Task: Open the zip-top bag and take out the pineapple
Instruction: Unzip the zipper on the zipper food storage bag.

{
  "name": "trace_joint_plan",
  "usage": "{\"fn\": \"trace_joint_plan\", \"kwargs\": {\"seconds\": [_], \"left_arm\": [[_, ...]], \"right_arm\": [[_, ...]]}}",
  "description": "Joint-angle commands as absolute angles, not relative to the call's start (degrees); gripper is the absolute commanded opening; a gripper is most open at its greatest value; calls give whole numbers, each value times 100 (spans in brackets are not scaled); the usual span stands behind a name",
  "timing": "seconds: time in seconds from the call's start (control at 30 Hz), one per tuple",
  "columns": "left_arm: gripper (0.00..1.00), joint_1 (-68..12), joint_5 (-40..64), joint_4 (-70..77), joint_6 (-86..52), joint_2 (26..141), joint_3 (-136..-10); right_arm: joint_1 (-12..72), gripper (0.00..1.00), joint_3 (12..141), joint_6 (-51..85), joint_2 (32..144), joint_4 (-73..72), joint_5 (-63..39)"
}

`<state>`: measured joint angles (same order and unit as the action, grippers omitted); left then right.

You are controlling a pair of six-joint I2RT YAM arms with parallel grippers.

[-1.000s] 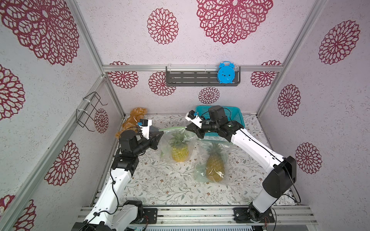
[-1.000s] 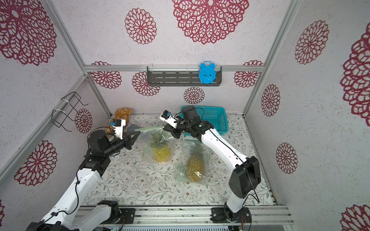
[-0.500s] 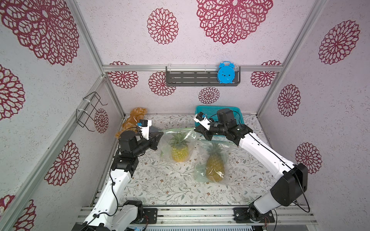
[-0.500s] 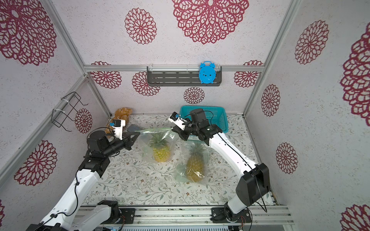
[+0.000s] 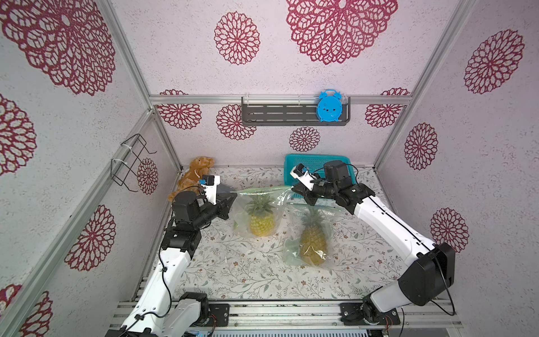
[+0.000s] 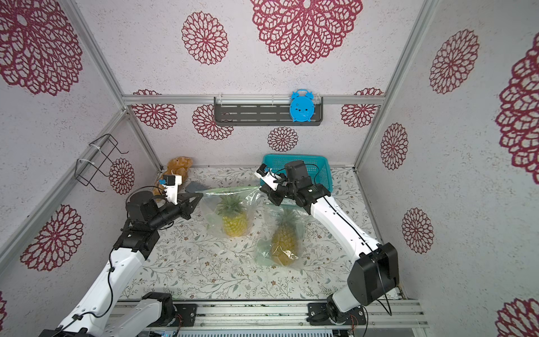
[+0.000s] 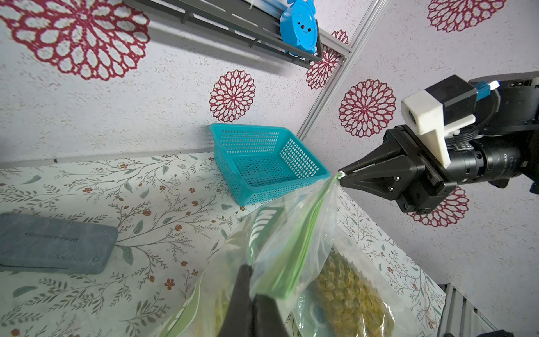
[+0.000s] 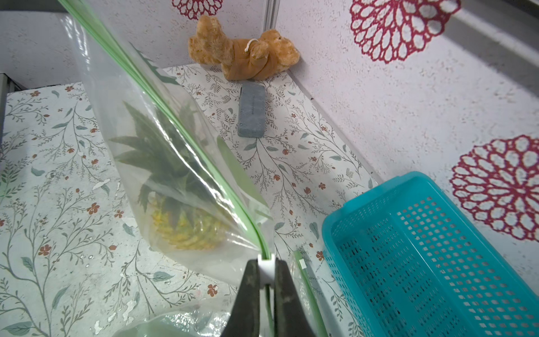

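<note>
The white slider (image 8: 266, 266) is at the end of the zip, and the tight zip holds the bag's opening (image 5: 261, 191) closed. Next, my left gripper moves gently inward, then my right gripper lets go and reaches inside.
A clear zip-top bag (image 5: 256, 213) with a green zip strip hangs stretched between my two grippers, its bottom resting on the table. A pineapple (image 5: 261, 223) stands upright inside it, leaves up, also seen through the plastic in the right wrist view (image 8: 180, 221). My left gripper (image 5: 233, 196) (image 7: 250, 280) is shut on the bag's left top corner. My right gripper (image 5: 292, 189) (image 8: 267, 265) is shut on the white slider (image 8: 267, 262) at the right end of the zip (image 7: 306, 230). The zip runs taut between them.
A second bagged pineapple (image 5: 312, 236) lies on the table to the right front. A teal basket (image 5: 318, 166) stands at the back behind my right gripper. A plush toy (image 5: 195, 172) and a grey block (image 8: 252, 112) sit at the back left. A shelf with a blue clock (image 5: 329, 106) hangs on the back wall.
My right gripper has moved to the right with the slider, away from the left gripper, and the bag's top has drawn out longer. The left gripper has stayed in place.
</note>
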<state>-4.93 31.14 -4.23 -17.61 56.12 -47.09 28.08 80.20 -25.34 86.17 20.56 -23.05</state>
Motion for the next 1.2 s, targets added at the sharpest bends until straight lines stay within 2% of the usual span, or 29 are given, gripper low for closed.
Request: {"fn": "trace_joint_plan", "kwargs": {"seconds": [0.0, 0.23, 0.5, 0.7, 1.17], "left_arm": [[0, -299, 2698, -235, -1744, 5426, -4729], [0, -292, 2878, -253, -1723, 5474, -4763], [0, -346, 4069, -270, -1713, 5834, -4993], [0, -556, 4368, -610, -1511, 6181, -5234], [0, -703, 4251, -1407, -1220, 6604, -5551]], "right_arm": [[2489, 2, 7951, -2408, 8325, 2182, -1518], [2477, 2, 7874, -2391, 8245, 2145, -1715], [2515, 3, 7933, -2285, 8114, 1991, -3342], [2560, 3, 7989, -2295, 8147, 2012, -4133], [2564, 4, 7912, -2478, 8317, 2461, -3625]]}}
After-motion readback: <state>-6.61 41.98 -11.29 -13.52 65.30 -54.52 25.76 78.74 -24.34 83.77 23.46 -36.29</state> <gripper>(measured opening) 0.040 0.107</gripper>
